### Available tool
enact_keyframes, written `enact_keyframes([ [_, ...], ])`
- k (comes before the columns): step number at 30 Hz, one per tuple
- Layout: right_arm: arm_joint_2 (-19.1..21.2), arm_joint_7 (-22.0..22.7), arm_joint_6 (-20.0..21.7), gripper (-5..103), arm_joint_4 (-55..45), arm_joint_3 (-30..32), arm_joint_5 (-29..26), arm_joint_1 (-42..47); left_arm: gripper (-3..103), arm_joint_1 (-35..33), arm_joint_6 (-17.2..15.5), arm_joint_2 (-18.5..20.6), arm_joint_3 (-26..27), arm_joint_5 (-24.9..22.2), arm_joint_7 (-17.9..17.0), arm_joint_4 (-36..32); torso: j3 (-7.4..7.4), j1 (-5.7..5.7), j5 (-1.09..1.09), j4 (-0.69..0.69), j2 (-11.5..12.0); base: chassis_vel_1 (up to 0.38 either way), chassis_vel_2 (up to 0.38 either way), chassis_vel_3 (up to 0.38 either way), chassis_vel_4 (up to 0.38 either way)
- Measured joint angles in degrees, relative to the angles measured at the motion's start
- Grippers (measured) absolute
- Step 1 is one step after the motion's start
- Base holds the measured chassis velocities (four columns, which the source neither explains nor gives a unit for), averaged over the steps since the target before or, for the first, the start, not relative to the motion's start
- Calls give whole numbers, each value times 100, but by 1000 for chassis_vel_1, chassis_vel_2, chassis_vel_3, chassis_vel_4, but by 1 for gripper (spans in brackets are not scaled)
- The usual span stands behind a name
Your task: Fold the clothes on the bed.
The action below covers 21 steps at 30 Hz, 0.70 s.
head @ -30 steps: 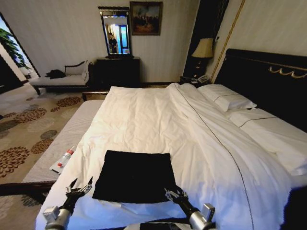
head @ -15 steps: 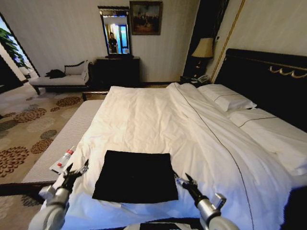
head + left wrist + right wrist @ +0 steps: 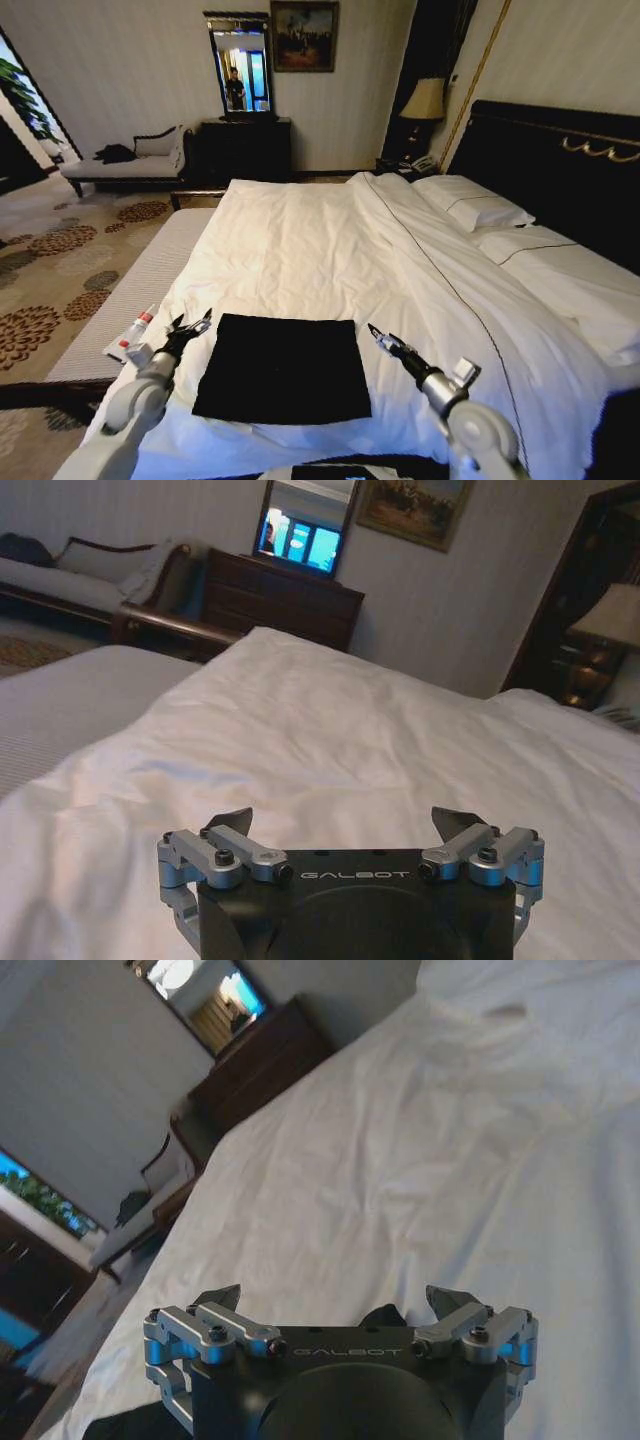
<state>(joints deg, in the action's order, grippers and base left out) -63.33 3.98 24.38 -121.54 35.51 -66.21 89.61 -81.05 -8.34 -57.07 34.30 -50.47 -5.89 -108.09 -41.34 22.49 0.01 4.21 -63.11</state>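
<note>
The clothes [image 3: 286, 368] are lying flat with a loose near edge [image 3: 285, 421], so I expect their near part to drag along and sag when I lift their far corners.
The clothes [image 3: 280, 368] lie as a flat black rectangle on the white duvet near the front edge of the bed [image 3: 300, 250]. My left gripper [image 3: 190, 325] hovers open just outside the rectangle's far left corner. Off the far right corner, a little apart from the fabric, my right gripper [image 3: 380, 337] is open too. In the left wrist view the left gripper [image 3: 347, 825] has its fingers spread over bare white duvet. The right gripper [image 3: 335, 1300] shows spread fingers in the right wrist view, with a sliver of the black clothes [image 3: 385, 1315] just beneath it.
A striped bench [image 3: 140, 290] runs along the bed's left side with a red-and-white tube [image 3: 131, 335] on it. Pillows [image 3: 475, 208] and a dark headboard [image 3: 560, 170] are on the right. A chaise [image 3: 125, 165] and dark dresser [image 3: 245, 150] stand far back.
Both arms have reached forward along the sides of the black clothes, from its near edge to its far corners. The clothes have not moved.
</note>
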Motion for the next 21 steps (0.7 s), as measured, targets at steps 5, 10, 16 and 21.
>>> enact_keyframes([
  [5,274,4,119,100,525,-336,-133,-454,100,89,-29,104,-168,-223,-22,2,0,0,0,-1,0,0,0,0,0],
  [10,411,3,232,100,1182,-631,-229,-961,100,200,-47,157,-303,-434,-42,94,1,0,0,-1,0,0,0,0,0],
  [16,517,-10,376,100,1594,-858,-516,-1435,100,139,-55,134,-404,-395,-114,98,1,0,-1,0,0,0,0,0,0],
  [21,397,-31,418,100,1768,-970,-599,-1663,100,44,-46,185,-433,-293,-123,97,1,-2,-1,-2,0,0,0,0,0],
])
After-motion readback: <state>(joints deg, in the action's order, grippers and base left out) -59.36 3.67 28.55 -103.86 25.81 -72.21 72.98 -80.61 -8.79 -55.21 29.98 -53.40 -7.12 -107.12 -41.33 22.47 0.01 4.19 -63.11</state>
